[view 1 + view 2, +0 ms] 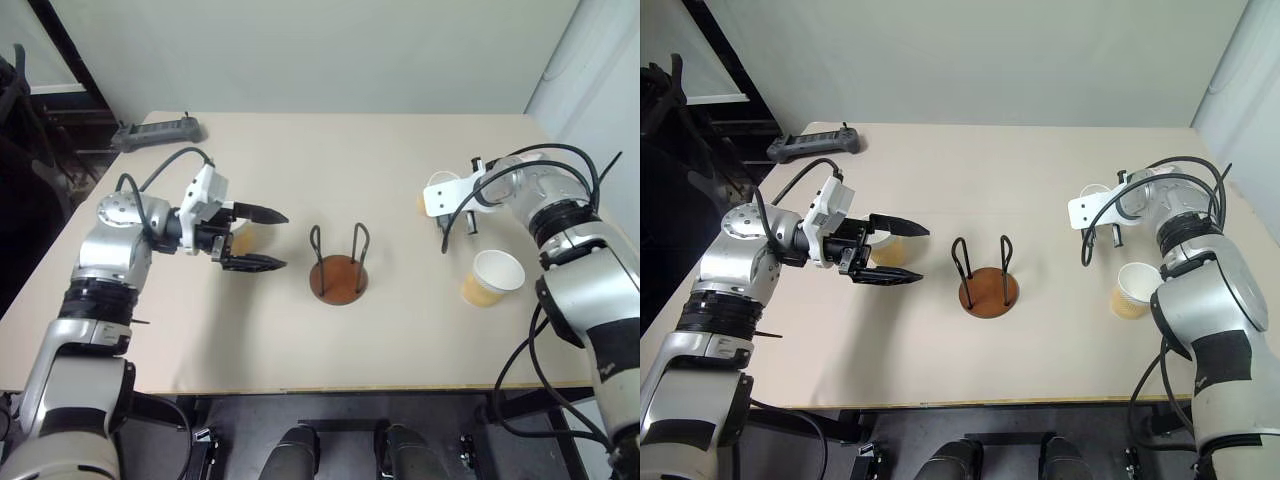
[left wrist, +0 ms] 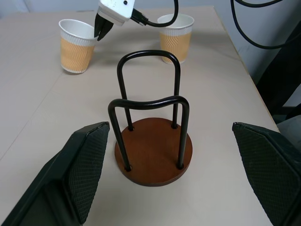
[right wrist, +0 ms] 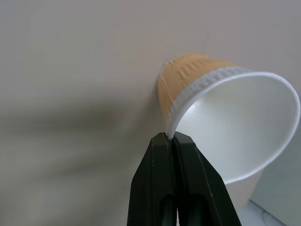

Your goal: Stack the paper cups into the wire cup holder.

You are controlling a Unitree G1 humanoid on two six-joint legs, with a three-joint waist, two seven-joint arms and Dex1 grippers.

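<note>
I expect the second paper cup (image 2: 77,47) to settle deep inside another paper cup when I lower it, since it narrows from its wide rim to its base (image 2: 74,68).
The wire cup holder (image 1: 338,266) stands empty at the middle of the table, reddish-brown disc with two dark wire loops. My left gripper (image 1: 284,239) is open, level, pointing at the holder from the left; one paper cup (image 1: 243,238) sits behind its fingers, partly hidden. My right gripper (image 3: 170,139) is shut on the white rim of a second paper cup (image 3: 235,127), which stands at the right rear (image 1: 437,186). A third paper cup (image 1: 492,278) stands upright near the right edge, in front of the right gripper.
A black hand-held controller (image 1: 158,132) lies at the table's back left corner. The beige table (image 1: 300,340) ends close to the right of the cups. Cables loop over the right wrist (image 1: 520,165).
</note>
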